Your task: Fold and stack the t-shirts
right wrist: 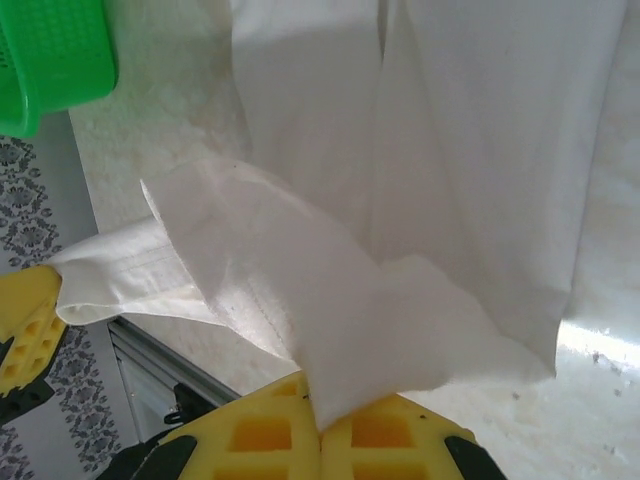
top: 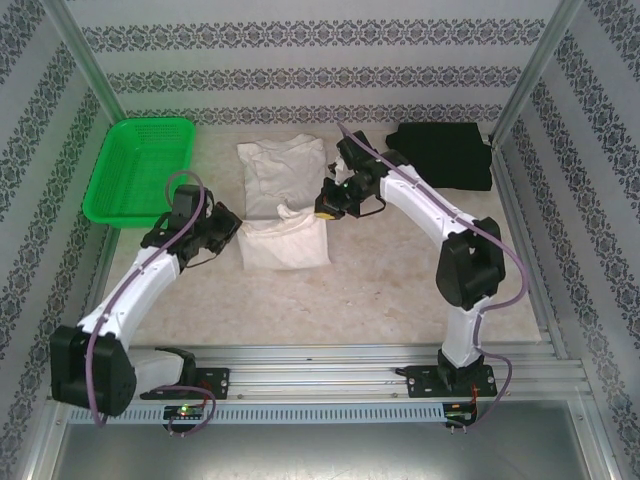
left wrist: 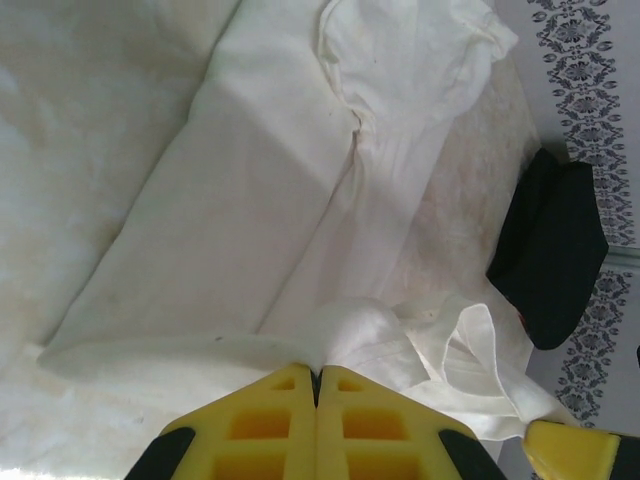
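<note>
The white t-shirt's loose corners [top: 244,227] line up with its sides, so my left gripper keeps moving one toward the t-shirt's far end [top: 260,165] until it lies flat.
The white t-shirt [top: 285,165] lies in the middle of the table, its near half doubled over into a fold toward the arms. My left gripper [top: 236,228] is at the fold's left edge, shut on a pinch of the white cloth [left wrist: 250,200], the yellow fingertips [left wrist: 290,385] pressed together on it. At the fold's right edge my right gripper [top: 322,205] is shut on a lifted flap of the same shirt [right wrist: 480,150], which drapes over its fingertips [right wrist: 385,415]. The black t-shirt [top: 445,155] lies folded at the back right, apart from both grippers, and shows as a dark lump [left wrist: 550,250] in the left wrist view.
A green mesh basket [top: 140,170] stands at the back left, its corner [right wrist: 50,60] in the right wrist view. Patterned walls and metal posts close in the table on three sides. Bare tabletop [top: 330,310] stretches between the shirt and the arm bases.
</note>
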